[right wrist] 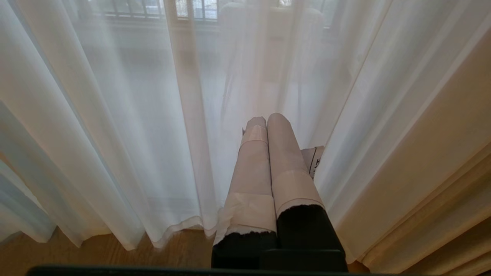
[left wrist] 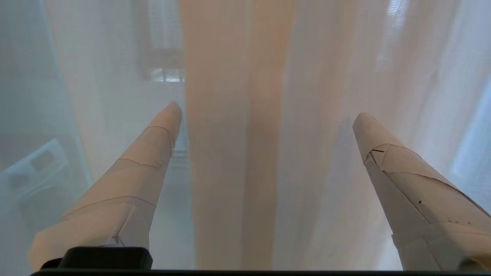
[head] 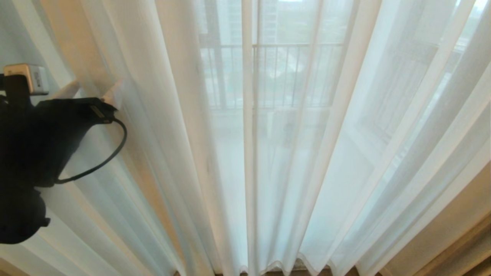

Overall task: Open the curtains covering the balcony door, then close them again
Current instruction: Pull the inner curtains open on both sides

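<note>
The sheer white curtain (head: 126, 99) will come along sideways and gather into deep folds when I pull it, uncovering the balcony door's glass, because the curtain's soft pleats (head: 168, 124) hang loose.
The sheer white curtains (head: 307, 153) hang drawn across the whole head view in soft pleats, their two edges meeting at the left, by my left gripper. The balcony door shows only as faint shapes behind the fabric. My left gripper (head: 94, 92) is raised at the far left, open, its taped fingers pointing into the folds. In the left wrist view the left gripper (left wrist: 266, 117) has a tan-tinted curtain fold (left wrist: 234, 153) standing between its spread fingers; I cannot tell whether they touch it. My right gripper (right wrist: 267, 119) hangs low by the curtain hem (right wrist: 172, 230), shut and empty.
A thicker beige drape (head: 460, 237) hangs at the right edge, also right beside the right gripper as the beige drape (right wrist: 441, 172). Wooden floor (right wrist: 96, 249) runs under the hems. A barred railing (head: 291, 73) shows through the fabric.
</note>
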You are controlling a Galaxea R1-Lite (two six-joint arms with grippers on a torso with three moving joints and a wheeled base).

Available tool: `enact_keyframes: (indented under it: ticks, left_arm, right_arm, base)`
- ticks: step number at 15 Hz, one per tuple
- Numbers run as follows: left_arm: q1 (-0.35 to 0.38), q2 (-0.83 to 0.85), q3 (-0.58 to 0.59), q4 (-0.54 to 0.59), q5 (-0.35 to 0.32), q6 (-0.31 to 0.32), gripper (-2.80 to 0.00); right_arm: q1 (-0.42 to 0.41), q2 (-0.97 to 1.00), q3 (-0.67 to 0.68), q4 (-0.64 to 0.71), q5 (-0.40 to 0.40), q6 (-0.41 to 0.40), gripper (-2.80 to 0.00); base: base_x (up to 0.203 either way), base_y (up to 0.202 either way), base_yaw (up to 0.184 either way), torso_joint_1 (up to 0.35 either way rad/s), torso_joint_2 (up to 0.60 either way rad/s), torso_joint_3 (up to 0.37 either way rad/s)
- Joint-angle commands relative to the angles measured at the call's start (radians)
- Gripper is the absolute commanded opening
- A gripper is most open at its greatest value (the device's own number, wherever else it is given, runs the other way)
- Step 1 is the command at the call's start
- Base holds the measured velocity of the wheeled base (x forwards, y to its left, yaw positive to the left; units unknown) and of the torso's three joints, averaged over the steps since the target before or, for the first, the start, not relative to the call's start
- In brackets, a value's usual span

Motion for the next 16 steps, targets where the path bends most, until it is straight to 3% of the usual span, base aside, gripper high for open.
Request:
enact_keyframes:
  ticks: [1,10,16]
  left_arm:
    - [-0.021,-0.004,-0.005,-0.007,0.001,0.000,0.00]
    - [0.046,0.104,-0.125,-0.010,0.008,0.005,0.00]
    - [0.048,0.156,-0.216,-0.010,0.005,0.005,0.00]
  right_arm:
    - [0.000,0.000,0.000,0.000,0.001,-0.002,-2.80]
    - [0.000,0.000,0.000,0.000,0.001,-0.001,-2.80]
    - [0.000,0.000,0.000,0.000,0.001,-0.001,-2.80]
  base:
    - [0.000,0.000,0.000,0.000,0.00,0.000]
    - [0.000,0.000,0.000,0.000,0.00,0.000]
    - [0.000,0.000,0.000,0.000,0.00,0.000]
